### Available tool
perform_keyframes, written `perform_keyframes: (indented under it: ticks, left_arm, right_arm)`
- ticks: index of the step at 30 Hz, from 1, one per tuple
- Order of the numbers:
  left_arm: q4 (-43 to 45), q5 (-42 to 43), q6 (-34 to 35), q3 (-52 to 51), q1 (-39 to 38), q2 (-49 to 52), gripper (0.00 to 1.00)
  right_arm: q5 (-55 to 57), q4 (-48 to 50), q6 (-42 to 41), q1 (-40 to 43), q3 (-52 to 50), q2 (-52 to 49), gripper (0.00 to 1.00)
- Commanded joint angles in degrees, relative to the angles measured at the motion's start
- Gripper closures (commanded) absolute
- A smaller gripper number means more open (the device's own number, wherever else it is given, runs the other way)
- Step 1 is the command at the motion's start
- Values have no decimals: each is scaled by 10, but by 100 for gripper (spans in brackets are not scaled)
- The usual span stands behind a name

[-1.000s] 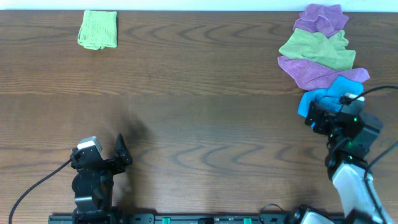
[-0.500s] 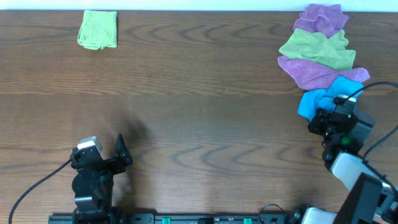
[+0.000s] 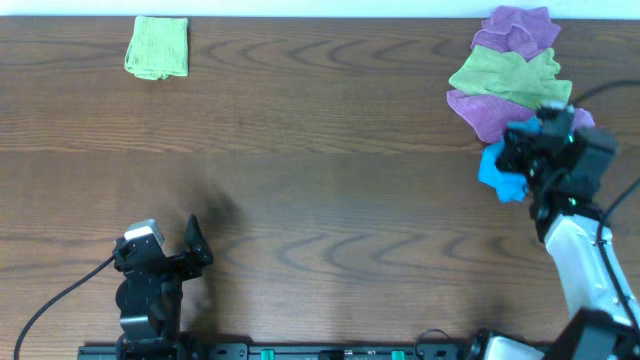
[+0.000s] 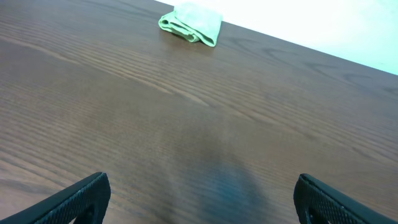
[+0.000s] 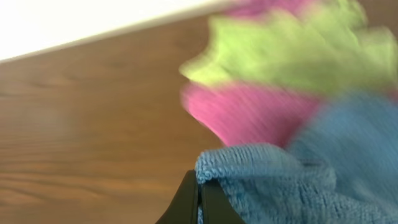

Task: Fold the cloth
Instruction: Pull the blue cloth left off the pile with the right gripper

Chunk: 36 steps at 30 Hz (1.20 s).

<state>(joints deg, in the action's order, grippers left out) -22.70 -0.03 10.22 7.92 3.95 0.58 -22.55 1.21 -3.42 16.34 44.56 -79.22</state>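
Note:
The table's middle is clear and only the blue cloth's hem is in my right gripper's fingers, so my right gripper should go on toward that middle and let go there.
A blue cloth lies crumpled at the near edge of a cloth pile on the right of the table. My right gripper sits over it, shut on an edge of this blue cloth. In the right wrist view the two dark fingers are pressed together with the terry hem pinched at their tips. My left gripper rests low at the near left, open, with nothing between its wide-apart fingers.
Behind the blue cloth the pile holds a green cloth and purple cloths. A folded light-green cloth lies at the far left corner, also ahead in the left wrist view. The table's far edge meets a white wall.
My right gripper has shut on the blue cloth's edge and moved away from the table's front toward the pile, bunching the blue cloth. The left arm has not moved.

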Motion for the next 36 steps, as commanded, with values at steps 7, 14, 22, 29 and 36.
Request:
perform_keyframes:
  ticks: [7,14,22,29,36]
  left_arm:
    - [-3,-5,-10,-11,-2,-3,5]
    - [-3,-5,-10,-11,-2,-3,5]
    - [-3,-5,-10,-11,-2,-3,5]
    - [-3,-5,-10,-11,-2,-3,5]
    - [-3,-5,-10,-11,-2,-3,4]
  right_arm:
    - [-19,-99,29,-218,198,23,99]
    - [-6,-117,31,-383,275,23,99]
    - [148,-358,31,-356,288,14,1]
    - [127,-420,31,-355,286,11,1]
    - [39,-455,48,-380,250,-9,9]
